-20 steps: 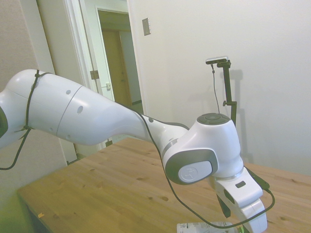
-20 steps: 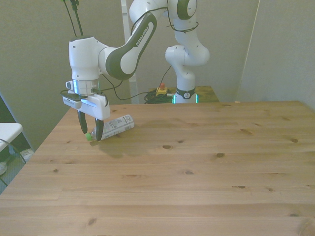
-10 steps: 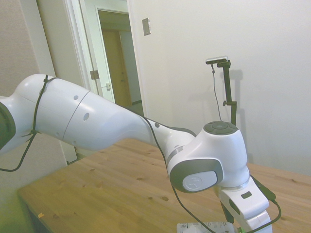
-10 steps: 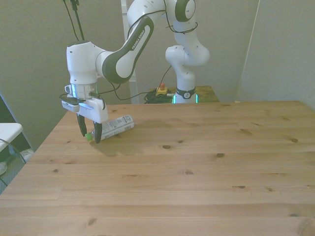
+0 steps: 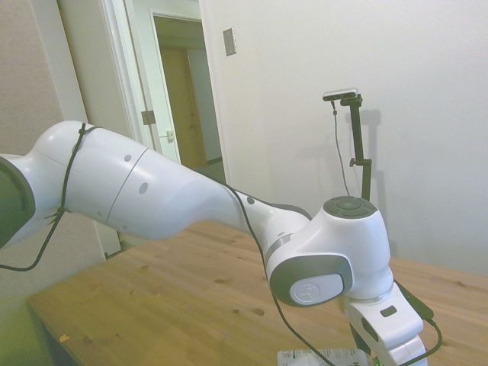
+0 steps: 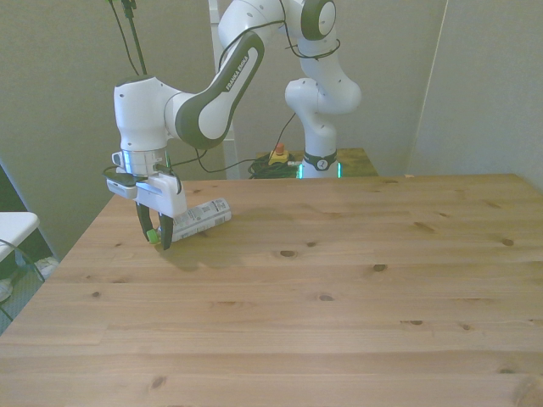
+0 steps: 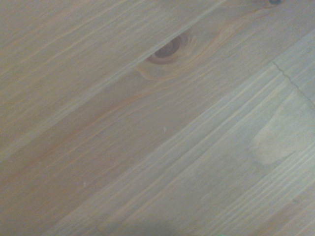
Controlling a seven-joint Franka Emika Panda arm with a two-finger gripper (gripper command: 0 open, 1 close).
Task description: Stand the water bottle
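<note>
I expect the water bottle to swing base-down toward upright when I lift the cap end [image 6: 153, 236], because its long body [image 6: 204, 219] sticks out free past my gripper's fingers.
The water bottle [image 6: 202, 215] lies on its side near the table's far corner at the front view's left, its green cap [image 6: 151, 236] pointing toward the table's edge. My gripper [image 6: 154, 238] points down over the cap end, open, with one dark finger on each side of the neck. In the side view only a strip of the white label [image 5: 316, 356] shows at the bottom edge, beside the gripper's white hand [image 5: 393, 339]; the fingertips are cut off there. The wrist view holds only blurred wood grain with a knot [image 7: 168, 48].
The wooden table [image 6: 339, 280] stretches wide toward the front view's right and the near edge. Its left edge [image 6: 81, 246] runs close to the gripper. A doorway [image 5: 187, 99] and wall stand behind the arm in the side view.
The hand has turned slightly about its vertical axis and dropped a little over the cap end. The bottle has not moved.
</note>
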